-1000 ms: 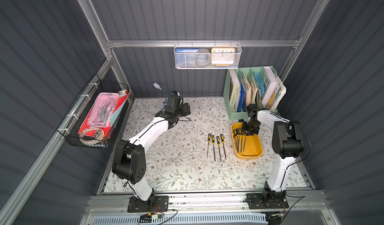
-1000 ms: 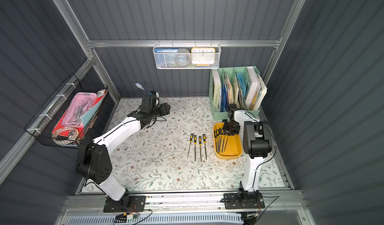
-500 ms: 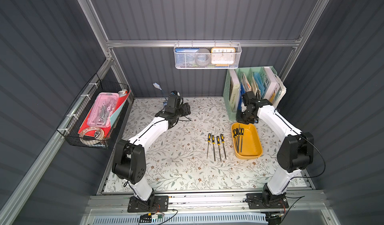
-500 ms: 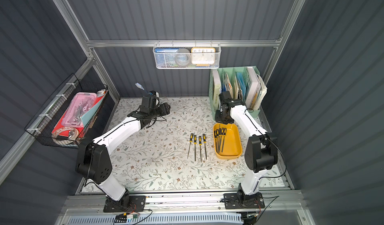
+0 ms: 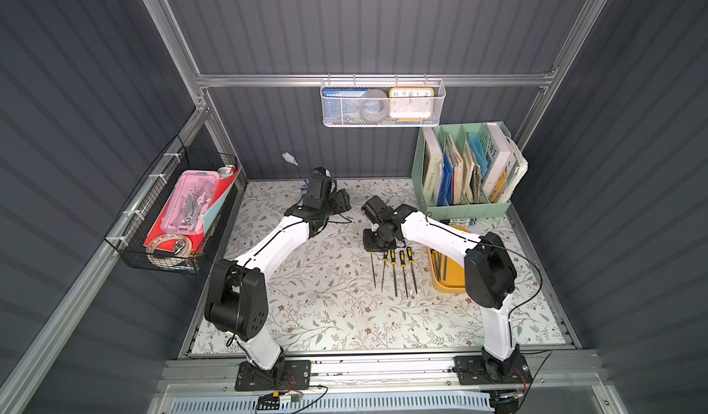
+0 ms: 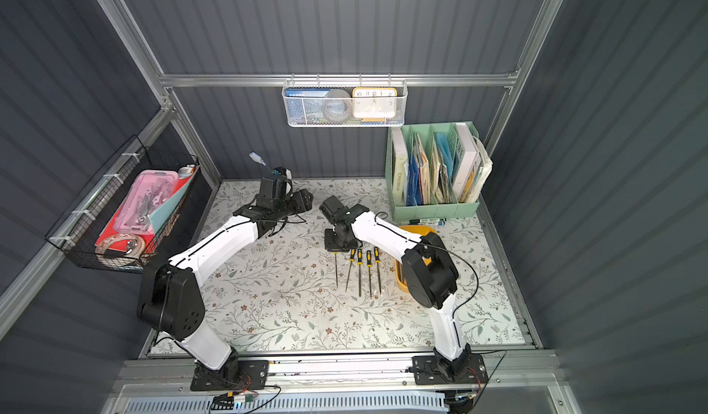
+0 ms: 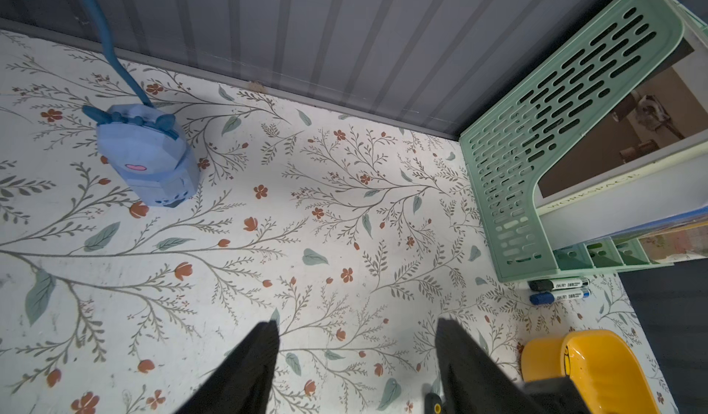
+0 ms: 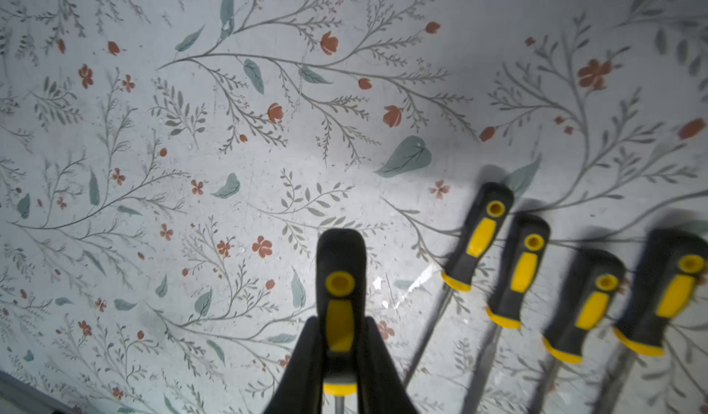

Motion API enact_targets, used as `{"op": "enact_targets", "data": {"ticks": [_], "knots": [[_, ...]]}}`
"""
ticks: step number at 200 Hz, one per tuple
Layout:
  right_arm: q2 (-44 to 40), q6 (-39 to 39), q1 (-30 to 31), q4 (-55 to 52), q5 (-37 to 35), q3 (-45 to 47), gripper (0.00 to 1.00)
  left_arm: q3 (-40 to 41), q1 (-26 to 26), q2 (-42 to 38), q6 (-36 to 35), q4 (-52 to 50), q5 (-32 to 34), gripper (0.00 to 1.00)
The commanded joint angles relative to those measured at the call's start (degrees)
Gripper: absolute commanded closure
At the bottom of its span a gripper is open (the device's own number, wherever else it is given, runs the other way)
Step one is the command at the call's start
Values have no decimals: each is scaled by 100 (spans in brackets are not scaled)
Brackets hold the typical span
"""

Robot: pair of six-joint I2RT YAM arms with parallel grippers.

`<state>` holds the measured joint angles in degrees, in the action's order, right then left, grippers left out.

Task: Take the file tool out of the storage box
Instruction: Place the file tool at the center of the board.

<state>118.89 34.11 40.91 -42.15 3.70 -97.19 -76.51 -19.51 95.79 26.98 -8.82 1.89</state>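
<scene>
My right gripper should keep bringing down the file tool until it lies flat, since it points the same way as the row of files and the spot beside the row is free.
My right gripper is shut on the black-and-yellow handle of a file tool. In both top views this file tool points toward the front, at the left end of a row of several files lying on the floral table. Whether it touches the table I cannot tell. The yellow storage box sits right of the row, half hidden by my right arm, with dark files in it. My left gripper stands open and empty near the back wall.
A mint-green book organiser stands at the back right with two markers in front of it. A blue lamp base sits by the back wall. A black wire basket hangs on the left wall, and a white mesh basket on the back wall.
My right gripper rose from the storage box with a file, swung back and leftward, and now holds it at the left end of the row. The left arm has not moved.
</scene>
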Motion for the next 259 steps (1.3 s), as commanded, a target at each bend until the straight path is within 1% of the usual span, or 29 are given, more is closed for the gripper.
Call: {"op": "enact_targets", "data": {"ticks": [1,45,93,158,180,212,259], "knots": [[243,315,-47,219,-105,-101,99,171,41,-280,68,-138,127,29],[569,228,-39,133,-178,-87,99,224,52,-271,77,-131,154,29],[601,185,-37,94,-272,119,98,257,57,-249,83,-105,127,29],[644,149,-56,-56,-555,113,95,308,61,-271,69,-85,122,29],[717,118,-56,-79,-479,86,91,310,61,-271,59,-83,110,29],[724,131,-56,-122,-529,77,81,286,70,-289,57,-76,101,29],[723,91,-56,-217,-598,-44,70,165,79,-237,7,-95,66,29]]}}
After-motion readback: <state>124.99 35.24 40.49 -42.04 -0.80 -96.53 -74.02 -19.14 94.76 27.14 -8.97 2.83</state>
